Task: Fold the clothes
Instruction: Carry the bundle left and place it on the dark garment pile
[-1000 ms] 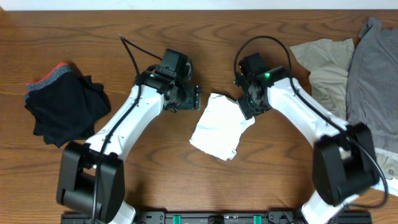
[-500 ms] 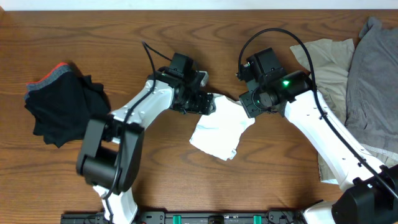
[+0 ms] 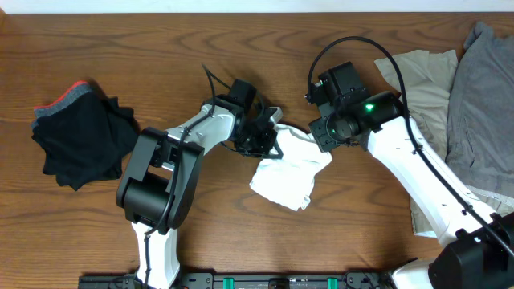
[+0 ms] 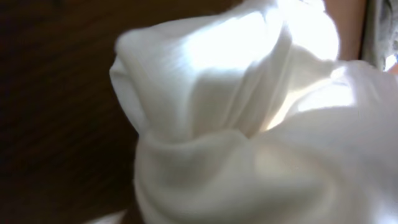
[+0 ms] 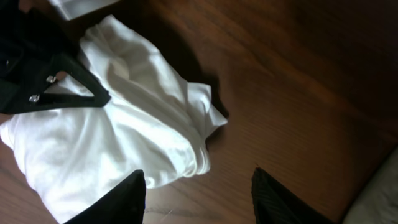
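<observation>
The white garment's edge [image 3: 281, 146] is in my left gripper and the wood toward the black pile [image 3: 87, 140] is clear, so I should keep carrying the garment until it covers the pile.
A crumpled white garment [image 3: 285, 170] lies on the wooden table in the middle of the overhead view. My left gripper [image 3: 271, 143] is shut on its upper left edge, and in the left wrist view bunched white cloth [image 4: 236, 124] fills the picture and hides the fingers. My right gripper [image 3: 321, 135] hovers at the garment's upper right corner, open and holding nothing. In the right wrist view, its gripper [image 5: 200, 202] has bare wood between its fingers. The white garment [image 5: 124, 143] lies to the left, under the left fingertip.
A pile of black clothes [image 3: 80, 143] with a red and grey edge sits at the far left. A beige garment [image 3: 418, 80] and a grey one [image 3: 482, 96] lie heaped at the right edge. The left arm's black fingers [image 5: 68, 93] show in the right wrist view.
My left gripper moved right onto the white garment's upper left edge and shut on it, bunching the cloth. The right arm rose earlier, then stayed still and open.
</observation>
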You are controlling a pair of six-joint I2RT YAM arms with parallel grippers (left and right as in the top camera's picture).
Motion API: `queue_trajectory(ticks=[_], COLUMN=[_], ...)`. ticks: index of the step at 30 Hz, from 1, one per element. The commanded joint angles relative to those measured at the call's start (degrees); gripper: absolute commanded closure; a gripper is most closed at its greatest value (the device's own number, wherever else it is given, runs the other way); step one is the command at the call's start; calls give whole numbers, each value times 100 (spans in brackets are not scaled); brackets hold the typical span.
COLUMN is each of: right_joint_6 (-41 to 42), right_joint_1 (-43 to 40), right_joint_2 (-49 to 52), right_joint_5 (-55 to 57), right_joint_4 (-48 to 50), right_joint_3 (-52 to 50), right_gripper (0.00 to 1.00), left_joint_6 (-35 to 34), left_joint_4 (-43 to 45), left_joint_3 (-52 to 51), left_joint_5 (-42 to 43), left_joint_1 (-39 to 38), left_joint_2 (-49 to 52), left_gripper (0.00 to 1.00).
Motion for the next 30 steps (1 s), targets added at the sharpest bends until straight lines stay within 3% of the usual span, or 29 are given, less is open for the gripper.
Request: queue_trajectory(ticks=[1, 10, 18, 30], right_joint_6=[37, 35, 35, 35], right_joint_1=[68, 59, 59, 59], right_joint_2=[-26, -26, -26, -26], right_joint_5=[-2, 68, 66, 63], right_joint_4=[-26, -90, -111, -205], right_joint_3=[70, 70, 70, 70], right_gripper=[47, 47, 47, 47], left_joint_6=[164, 7, 367, 138], left_joint_4=[-111, -1049, -879, 83], left_joint_3=[17, 17, 17, 17], left_joint_5=[-48, -2614, -3200, -3526], left_joint_1=[85, 1451, 3108, 4745], left_joint_2=[-66, -1508, -2551, -2566], left_gripper=[94, 94, 94, 94])
